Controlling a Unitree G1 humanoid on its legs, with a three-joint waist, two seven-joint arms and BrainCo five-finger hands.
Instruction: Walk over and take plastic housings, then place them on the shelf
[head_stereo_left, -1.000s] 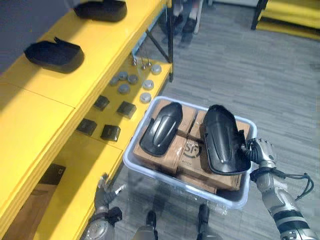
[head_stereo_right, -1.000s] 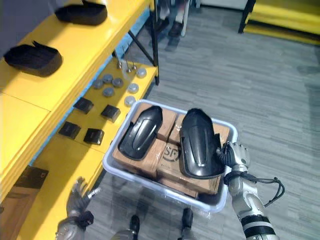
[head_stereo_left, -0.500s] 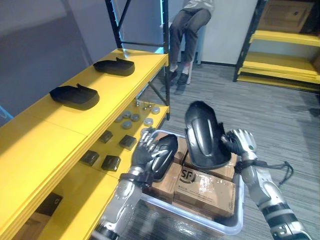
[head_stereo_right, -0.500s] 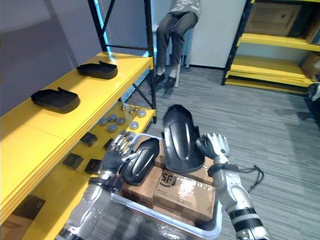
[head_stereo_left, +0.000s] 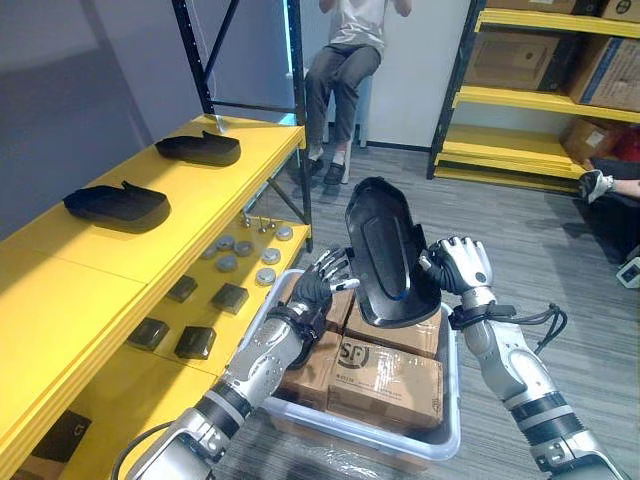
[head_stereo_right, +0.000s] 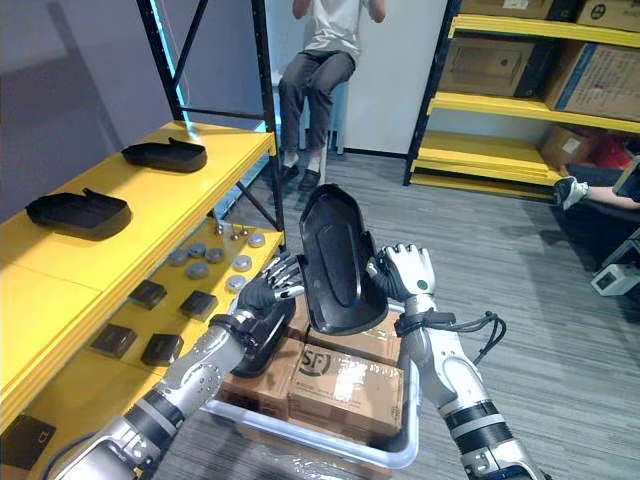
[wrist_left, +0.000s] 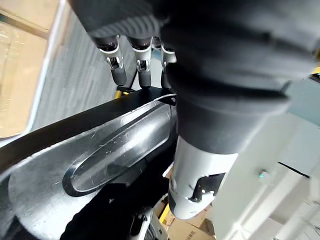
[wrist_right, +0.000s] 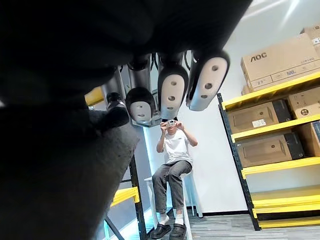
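Note:
The black housing's hollow side faces the robot, so the housing will tip back over its lower end and lie open upwards when the robot lowers it.
A glossy black plastic housing stands nearly upright above the bin, its hollow side towards me. My right hand is shut on its right edge; its fingers curl over the dark shell. My left hand is open, straight fingers against the housing's left side. A second black housing lies on the cardboard boxes in the bin, just under the left hand. Two more housings rest on the top of the yellow shelf at left.
The pale plastic bin sits close in front of me. The shelf's lower level holds small black blocks and grey discs. A person sits at the back beside a black upright. Yellow racks with boxes line the right.
The camera has tilted up. My right hand has lifted the housing out of the bin and stood it up. My left arm has risen and its hand now touches the housing's left side.

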